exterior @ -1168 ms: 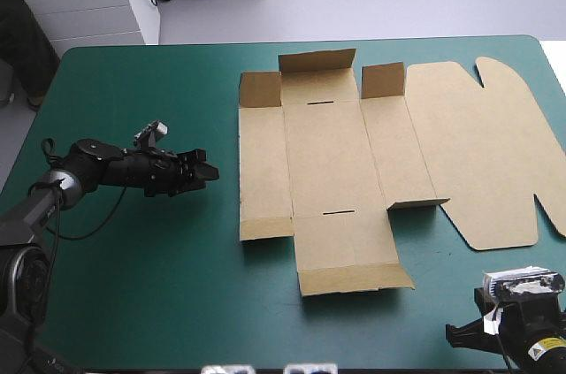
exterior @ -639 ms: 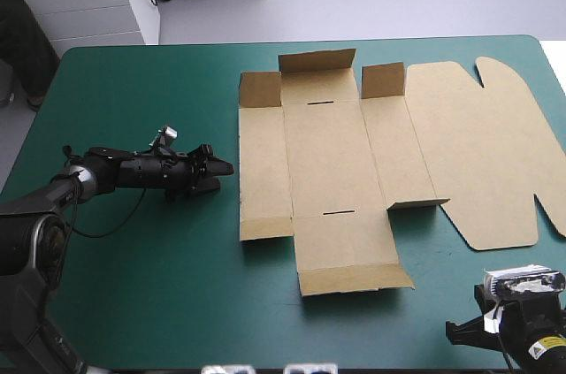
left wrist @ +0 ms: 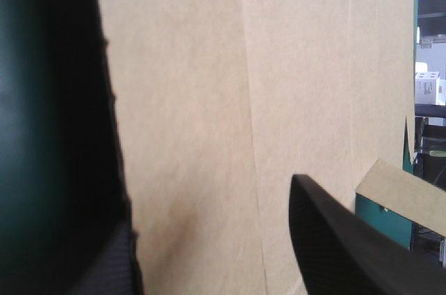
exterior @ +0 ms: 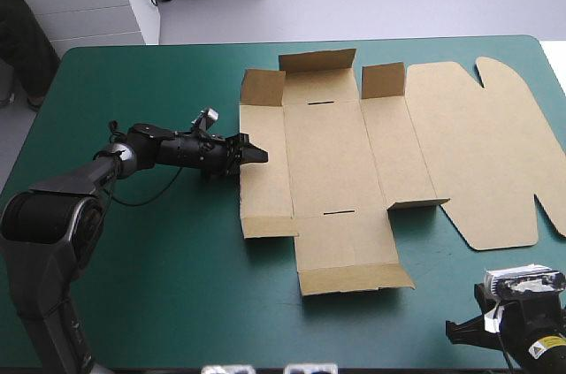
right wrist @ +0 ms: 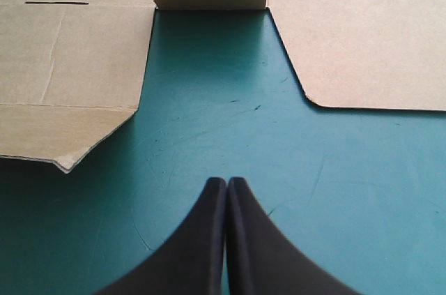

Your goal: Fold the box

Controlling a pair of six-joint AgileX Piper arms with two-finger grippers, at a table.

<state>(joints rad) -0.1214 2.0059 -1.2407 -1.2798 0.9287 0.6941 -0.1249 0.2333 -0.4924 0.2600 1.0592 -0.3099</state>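
I expect the broad lid panel (exterior: 482, 157) to swing around with the brown box when I turn the box, because the panel joins the box along one long crease (exterior: 426, 148).
The brown box (exterior: 336, 162) lies as a flat cut sheet in the middle of the teal-green cover, its broad lid panel (exterior: 478, 153) spread toward the right edge. Short flaps along its far side stand slightly raised. My left gripper (exterior: 256, 155) reaches in low from the left, open at the box's left side panel. In the left wrist view the board (left wrist: 244, 100) fills the space between and ahead of the gripper (left wrist: 212, 218). My right gripper (right wrist: 226, 182) is shut and empty on bare cover near the table's front right corner, short of the box's near flaps (right wrist: 70, 51).
A white cabinet (exterior: 88, 3) stands beyond the table's far left corner. Bare teal-green cover (exterior: 159, 277) stretches along the left and near sides of the box. The lid's outer edge reaches close to the table's right edge.
My left gripper has travelled right across the bare cover and now sits at the box's left side panel. The right arm has not moved.
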